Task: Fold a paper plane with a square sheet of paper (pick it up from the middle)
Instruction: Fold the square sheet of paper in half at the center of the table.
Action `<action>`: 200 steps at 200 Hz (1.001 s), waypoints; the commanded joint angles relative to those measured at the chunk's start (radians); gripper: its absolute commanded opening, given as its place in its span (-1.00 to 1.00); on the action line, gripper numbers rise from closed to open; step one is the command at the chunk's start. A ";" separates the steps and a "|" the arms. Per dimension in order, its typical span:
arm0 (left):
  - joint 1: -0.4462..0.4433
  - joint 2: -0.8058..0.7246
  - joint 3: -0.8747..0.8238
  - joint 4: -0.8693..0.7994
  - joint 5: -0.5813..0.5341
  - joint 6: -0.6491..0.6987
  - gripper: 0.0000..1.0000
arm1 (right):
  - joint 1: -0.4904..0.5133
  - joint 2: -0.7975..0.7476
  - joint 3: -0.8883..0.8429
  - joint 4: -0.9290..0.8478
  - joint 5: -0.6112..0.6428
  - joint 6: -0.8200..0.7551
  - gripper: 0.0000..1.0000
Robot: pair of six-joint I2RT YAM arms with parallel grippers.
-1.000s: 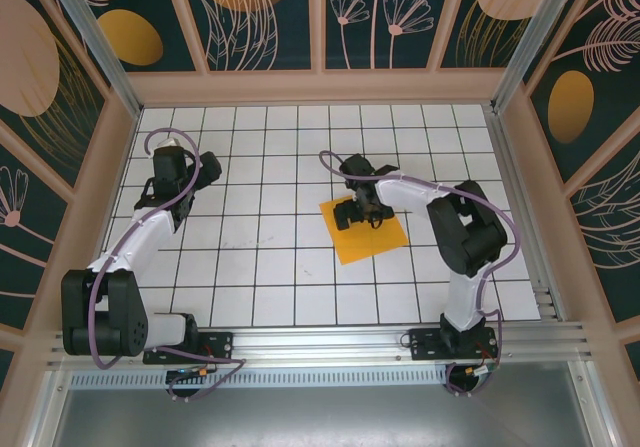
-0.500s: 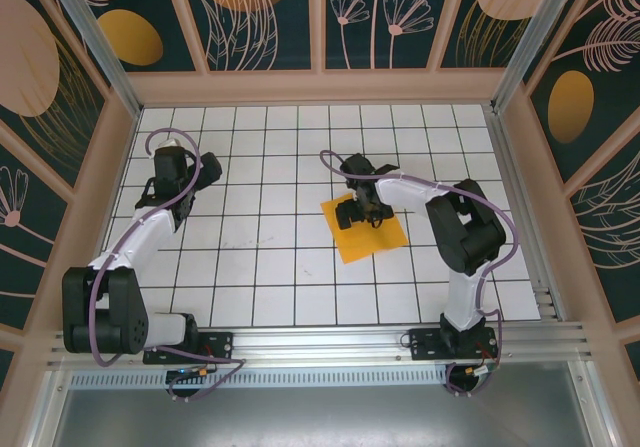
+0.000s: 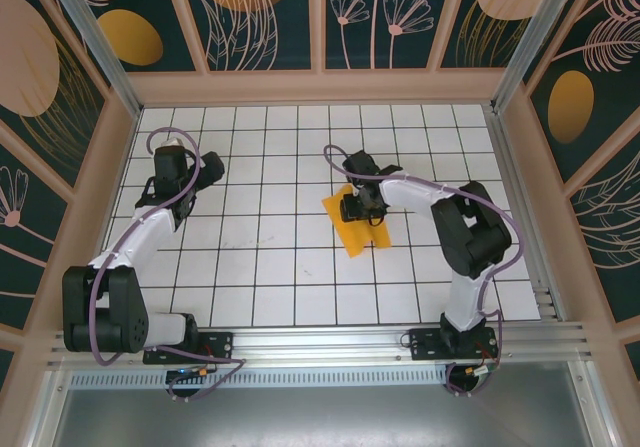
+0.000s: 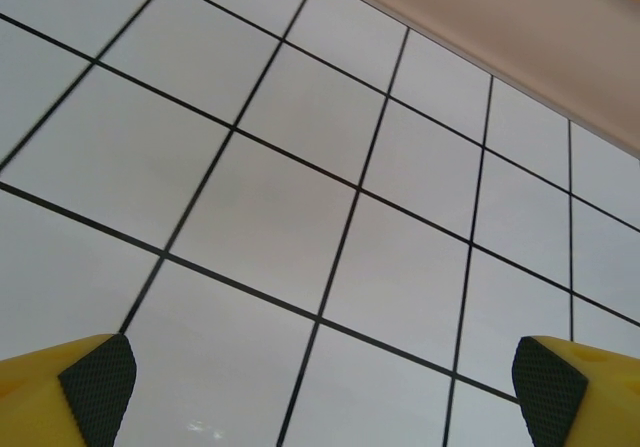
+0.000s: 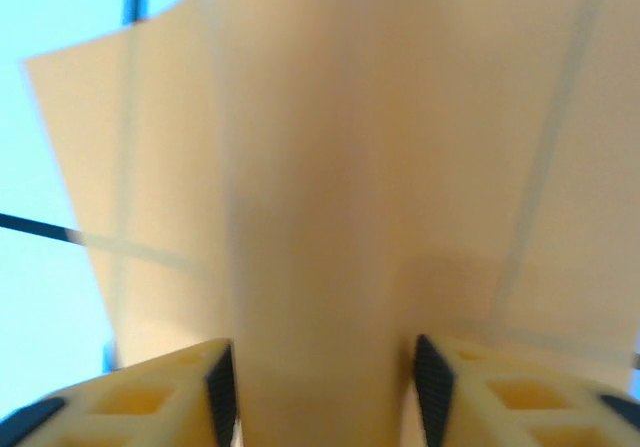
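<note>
The paper's halves (image 3: 356, 237) are spread apart under its pinched fold, so my right gripper should keep hold of the fold while my left gripper lines up the paper's loose edges (image 3: 337, 225).
The square sheet of paper (image 3: 364, 237) is orange-yellow and lies buckled on the white grid table right of centre. My right gripper (image 3: 362, 207) sits on its middle, pointing down. In the right wrist view the sheet (image 5: 330, 147) rises as a ridge between the two dark pads (image 5: 222, 382), and the gripper (image 5: 325, 392) is closing on that ridge. My left gripper (image 3: 208, 167) hovers over bare tiles at the far left, well apart from the paper. Its jaws (image 4: 320, 382) stand wide open with nothing between them. The paper plane is not yet folded.
A raised wooden rim (image 3: 320, 87) bounds the white tiled table (image 3: 270, 257) at the back and both sides. An aluminium rail (image 3: 330, 342) with both arm bases runs along the near edge.
The right gripper's jaws have closed in on the sheet's middle. The flat square has buckled into a narrower, humped shape. The left arm has barely moved.
</note>
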 commanded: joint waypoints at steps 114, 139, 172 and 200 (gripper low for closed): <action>-0.097 0.047 -0.161 0.273 0.398 -0.220 0.54 | -0.071 -0.108 -0.209 0.611 -0.464 0.331 -0.47; -0.154 0.091 -0.182 0.356 0.427 -0.279 0.38 | -0.086 -0.084 -0.226 0.617 -0.472 0.328 -0.50; -0.224 0.158 -0.182 0.450 0.448 -0.332 0.17 | -0.105 -0.057 -0.247 0.625 -0.466 0.346 -0.53; -0.280 0.209 -0.158 0.474 0.438 -0.349 0.08 | -0.119 -0.038 -0.255 0.621 -0.446 0.355 -0.55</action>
